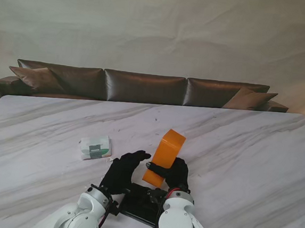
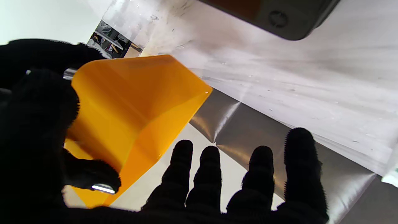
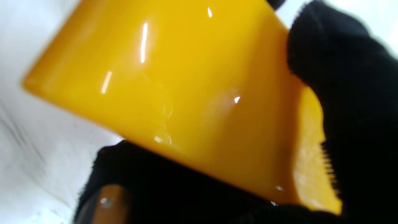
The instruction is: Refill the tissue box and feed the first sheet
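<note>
The dark flat base (image 1: 140,208) is separate from the orange tissue box cover (image 1: 165,153), so the cover should be an empty, open shell when I turn it over.
An orange tissue box cover (image 1: 166,155) is lifted off the marble table (image 1: 235,148) and tilted, with my right hand (image 1: 175,173) shut on its nearer end. In the right wrist view the glossy cover (image 3: 186,93) fills the frame, with black gloved fingers (image 3: 348,93) wrapped over its edge. My left hand (image 1: 123,170) is open just left of the cover, and its spread fingers (image 2: 236,180) stay apart from the orange shell (image 2: 130,109). A wrapped white and green tissue pack (image 1: 95,147) lies on the table farther left.
A dark flat base (image 1: 143,204) lies on the table between my two wrists, close to me, and shows again as a dark base (image 2: 279,15) in the left wrist view. A brown leather sofa (image 1: 144,86) runs along the table's far edge.
</note>
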`<state>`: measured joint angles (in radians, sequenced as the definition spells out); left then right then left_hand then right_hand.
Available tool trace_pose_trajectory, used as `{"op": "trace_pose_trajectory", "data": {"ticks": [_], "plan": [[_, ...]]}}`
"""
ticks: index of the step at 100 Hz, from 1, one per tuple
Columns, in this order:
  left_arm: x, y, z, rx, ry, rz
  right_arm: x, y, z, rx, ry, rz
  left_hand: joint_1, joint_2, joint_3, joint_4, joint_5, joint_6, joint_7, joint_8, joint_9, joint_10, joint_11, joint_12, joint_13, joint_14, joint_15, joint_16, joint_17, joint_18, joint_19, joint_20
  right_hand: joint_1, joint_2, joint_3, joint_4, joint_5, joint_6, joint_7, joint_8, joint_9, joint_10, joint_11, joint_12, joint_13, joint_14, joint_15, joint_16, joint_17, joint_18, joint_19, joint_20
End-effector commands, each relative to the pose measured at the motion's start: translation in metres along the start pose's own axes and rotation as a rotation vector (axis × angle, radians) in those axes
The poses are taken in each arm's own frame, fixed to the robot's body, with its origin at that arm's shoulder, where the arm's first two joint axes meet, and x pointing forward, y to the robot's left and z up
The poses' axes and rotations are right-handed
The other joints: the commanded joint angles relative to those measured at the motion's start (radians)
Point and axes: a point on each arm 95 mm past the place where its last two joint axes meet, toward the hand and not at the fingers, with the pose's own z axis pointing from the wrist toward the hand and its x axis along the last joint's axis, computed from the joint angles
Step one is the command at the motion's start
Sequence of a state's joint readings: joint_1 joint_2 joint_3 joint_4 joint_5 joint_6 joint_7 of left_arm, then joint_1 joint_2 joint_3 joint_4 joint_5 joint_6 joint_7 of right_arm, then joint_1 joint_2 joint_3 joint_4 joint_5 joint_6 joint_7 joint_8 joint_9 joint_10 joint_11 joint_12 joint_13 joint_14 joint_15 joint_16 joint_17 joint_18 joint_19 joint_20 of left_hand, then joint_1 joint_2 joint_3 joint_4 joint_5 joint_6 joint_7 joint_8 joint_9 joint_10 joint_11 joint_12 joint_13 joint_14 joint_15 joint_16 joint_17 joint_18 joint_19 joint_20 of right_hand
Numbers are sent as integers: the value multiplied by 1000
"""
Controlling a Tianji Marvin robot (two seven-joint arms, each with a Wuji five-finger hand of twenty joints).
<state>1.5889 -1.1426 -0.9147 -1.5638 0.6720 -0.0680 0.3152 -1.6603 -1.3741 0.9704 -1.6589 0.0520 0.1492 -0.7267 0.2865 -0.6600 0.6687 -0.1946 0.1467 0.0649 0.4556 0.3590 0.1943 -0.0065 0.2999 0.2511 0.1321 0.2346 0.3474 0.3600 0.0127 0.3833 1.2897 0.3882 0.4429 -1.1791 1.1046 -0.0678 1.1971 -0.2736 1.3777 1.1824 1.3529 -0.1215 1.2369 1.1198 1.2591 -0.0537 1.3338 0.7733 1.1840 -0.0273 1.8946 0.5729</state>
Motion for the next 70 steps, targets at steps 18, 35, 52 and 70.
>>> {"op": "trace_pose_trajectory", "data": {"ticks": [18, 35, 52, 70], "plan": [[11, 3, 8, 10, 23, -11, 2, -15, -2, 38, -15, 88, 56, 27, -40, 52, 2, 19, 63, -16, 25, 9, 56, 33, 55, -38, 24, 30, 17, 46, -479, 25, 94, 113, 196, 31, 21, -85, -1, -3, 87, 55, -18, -32, 53, 116, 192, 17, 8, -40, 78, -21], [11, 4, 10, 16, 23, 12, 3, -20, -4, 61, -28, 157, 126, 35, -36, 86, -1, 0, 119, 1, 28, -4, 116, 65, 90, -49, 47, 50, 35, 34, -440, 46, 86, 119, 189, 27, 18, -93, -6, -1, 87, 59, -59, -61, 52, 131, 153, -1, 3, -22, 53, -29], [8, 8, 12, 40, 4, 24, 3, -23, -11, 92, -33, 219, 218, 34, 67, 143, -16, -34, 263, 105, 27, -39, 316, 170, 162, -59, 146, 137, 99, -11, -286, 129, 69, 143, 179, 24, 2, -104, -10, 7, 86, 53, -100, -85, 53, 130, 113, -20, -2, -11, 25, -40], [8, 9, 16, 101, 1, 39, 0, -26, -15, 130, -46, 260, 257, 118, 137, 191, -7, -103, 464, 304, 117, -92, 513, 356, 293, -99, 354, 334, 232, -112, -51, 251, 51, 178, 168, 25, -33, -98, -13, 27, 55, 53, -129, -93, 52, 137, 73, -42, -7, -6, -6, -53]]}}
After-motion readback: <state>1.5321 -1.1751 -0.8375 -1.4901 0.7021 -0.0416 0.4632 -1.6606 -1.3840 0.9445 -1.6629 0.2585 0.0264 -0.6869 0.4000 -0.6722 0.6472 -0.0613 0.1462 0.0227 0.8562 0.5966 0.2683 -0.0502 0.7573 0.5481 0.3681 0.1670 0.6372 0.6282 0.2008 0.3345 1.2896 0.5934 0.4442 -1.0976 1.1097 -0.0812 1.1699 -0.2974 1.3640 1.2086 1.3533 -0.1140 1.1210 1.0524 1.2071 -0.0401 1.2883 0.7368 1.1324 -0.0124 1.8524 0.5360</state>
